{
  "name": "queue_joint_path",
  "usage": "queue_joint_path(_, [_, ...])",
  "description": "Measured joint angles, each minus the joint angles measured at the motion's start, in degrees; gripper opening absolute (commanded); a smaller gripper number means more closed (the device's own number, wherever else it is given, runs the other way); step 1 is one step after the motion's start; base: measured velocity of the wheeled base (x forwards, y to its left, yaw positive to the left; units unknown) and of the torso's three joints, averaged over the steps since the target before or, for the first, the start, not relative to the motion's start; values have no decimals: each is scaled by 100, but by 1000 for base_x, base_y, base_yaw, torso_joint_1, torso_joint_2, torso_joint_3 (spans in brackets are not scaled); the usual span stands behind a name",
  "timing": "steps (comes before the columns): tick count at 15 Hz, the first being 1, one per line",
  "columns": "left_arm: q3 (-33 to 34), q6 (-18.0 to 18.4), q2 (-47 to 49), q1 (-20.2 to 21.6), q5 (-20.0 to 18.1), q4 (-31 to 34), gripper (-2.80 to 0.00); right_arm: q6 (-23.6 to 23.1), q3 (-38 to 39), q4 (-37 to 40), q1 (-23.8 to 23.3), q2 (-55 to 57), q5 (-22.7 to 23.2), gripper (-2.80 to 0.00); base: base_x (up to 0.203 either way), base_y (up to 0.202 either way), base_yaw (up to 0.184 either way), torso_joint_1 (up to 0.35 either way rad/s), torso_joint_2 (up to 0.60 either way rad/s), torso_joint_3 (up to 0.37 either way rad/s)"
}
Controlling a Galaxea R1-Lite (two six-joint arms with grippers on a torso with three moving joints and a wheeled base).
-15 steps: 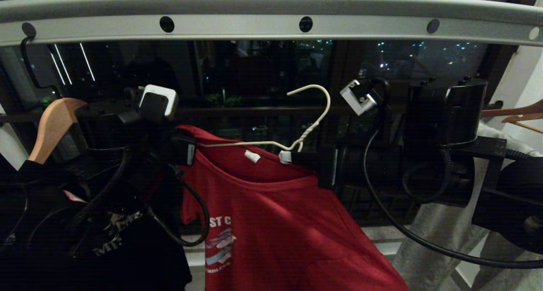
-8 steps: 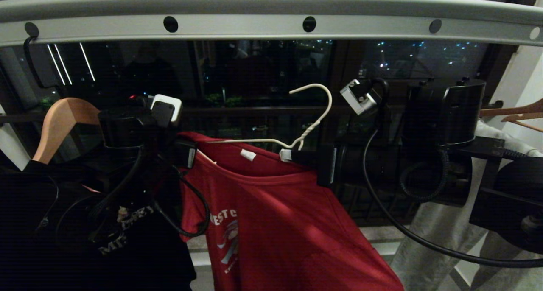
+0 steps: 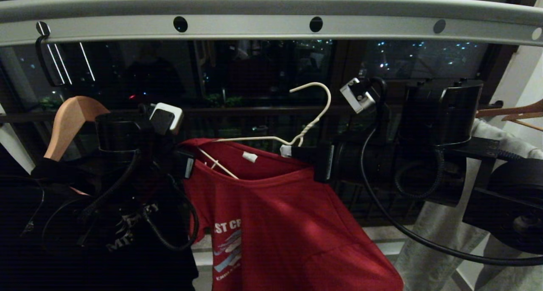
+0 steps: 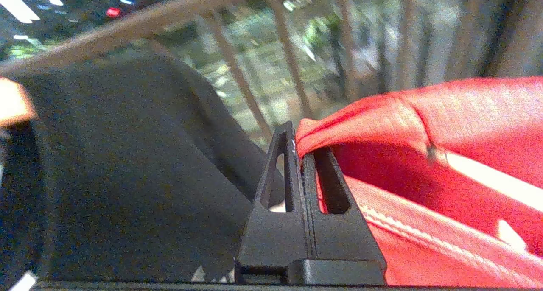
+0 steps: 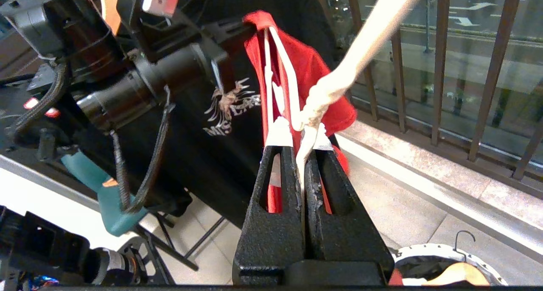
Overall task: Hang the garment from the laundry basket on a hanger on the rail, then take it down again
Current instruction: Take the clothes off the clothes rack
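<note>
The white wire hanger's end (image 4: 443, 158) is inside the shoulder of the red garment, so the robot's left gripper should pull the garment's shoulder edge (image 4: 354, 130) past that end before pulling the garment down.
The red garment (image 3: 275, 223) hangs below the rail (image 3: 271, 26) on the white wire hanger (image 3: 316, 113), whose hook is free in the air under the rail. My left gripper (image 3: 188, 163) is shut on the garment's shoulder edge; the left wrist view shows red cloth (image 4: 424, 155) pinched at the tips of the left gripper (image 4: 295, 144). My right gripper (image 3: 288, 150) is shut on the hanger just under its twisted neck, as the right wrist view shows at the right gripper (image 5: 302, 149). The laundry basket (image 5: 413, 250) stands on the floor below.
A black printed T-shirt (image 3: 106, 240) on a wooden hanger (image 3: 70, 121) hangs close on the left, against my left arm. More wooden hangers (image 3: 517, 113) and pale cloth (image 3: 441, 240) are at the right. Dark window railing bars (image 5: 492, 70) stand behind.
The rail has shifted slightly to the right. The garment's neck opening has sagged wider, baring a slanted wire of the hanger inside it. Both grippers keep their holds.
</note>
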Motion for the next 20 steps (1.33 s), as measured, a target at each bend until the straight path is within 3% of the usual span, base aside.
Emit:
queue_joint_path(4, [-448,-584,73,-26,435,-61,-280,-10,0,-11,2,2,-2,-280,0,0,0,0,0,0])
queue_joint_path(16, [-651,-279,390,530,433,79,-280,-6,2,-3,2,19,-6,-280,0,0,0,0,0,0])
queue_joint_path(20, [-874,-461,506,596,465,14,-280,-13,6,-9,2,20,-11,-280,0,0,0,0,0,0])
